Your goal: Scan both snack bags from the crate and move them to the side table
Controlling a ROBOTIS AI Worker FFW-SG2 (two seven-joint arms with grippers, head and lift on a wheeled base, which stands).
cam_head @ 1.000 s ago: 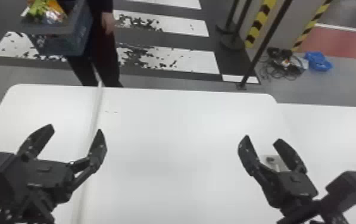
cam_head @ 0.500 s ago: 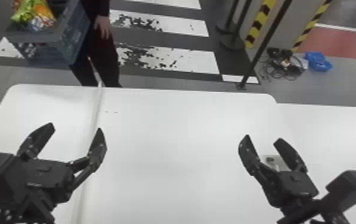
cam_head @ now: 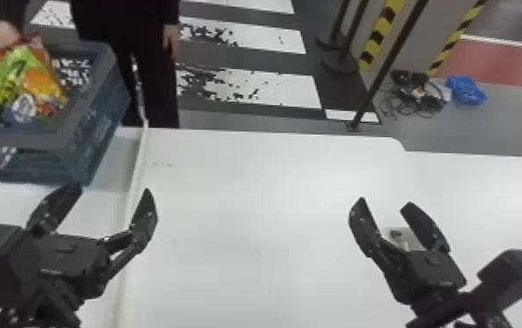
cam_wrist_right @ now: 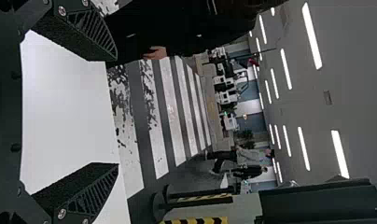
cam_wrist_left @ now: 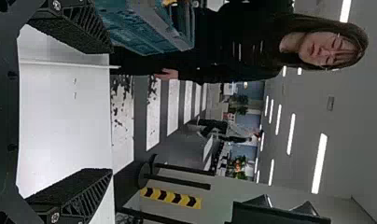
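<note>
The green-and-white snack bag (cam_head: 22, 85) is lying on top of the orange bag (cam_head: 29, 42). The green-and-white snack bag will come away by itself when I lift it.
My left gripper (cam_head: 114, 198) stands open over the left of the white table (cam_head: 247, 261), nothing between its fingers. Farther right, my right gripper (cam_head: 382, 203) is likewise open and empty. A blue-grey crate (cam_head: 24, 138) is at the table's far left corner, beyond the left gripper, with a person's hand at its far side. Colourful snack bags, green (cam_head: 7, 80) and orange (cam_head: 42, 83), lie in it, overlapping. In the left wrist view the crate (cam_wrist_left: 135, 28) is beyond the left gripper (cam_wrist_left: 111, 112). The right wrist view has the right gripper (cam_wrist_right: 116, 112) with fingers wide apart.
A raised white strip (cam_head: 135, 174) runs along the table's left part. A small grey object (cam_head: 400, 237) lies behind the right gripper's fingers. Past the far edge stand a black post (cam_head: 382, 74) and, on the floor, cables (cam_head: 419, 98) and a blue item (cam_head: 467, 90).
The person has brought the crate nearer, from beyond the table to over its far left corner. Both of my arms have kept still.
</note>
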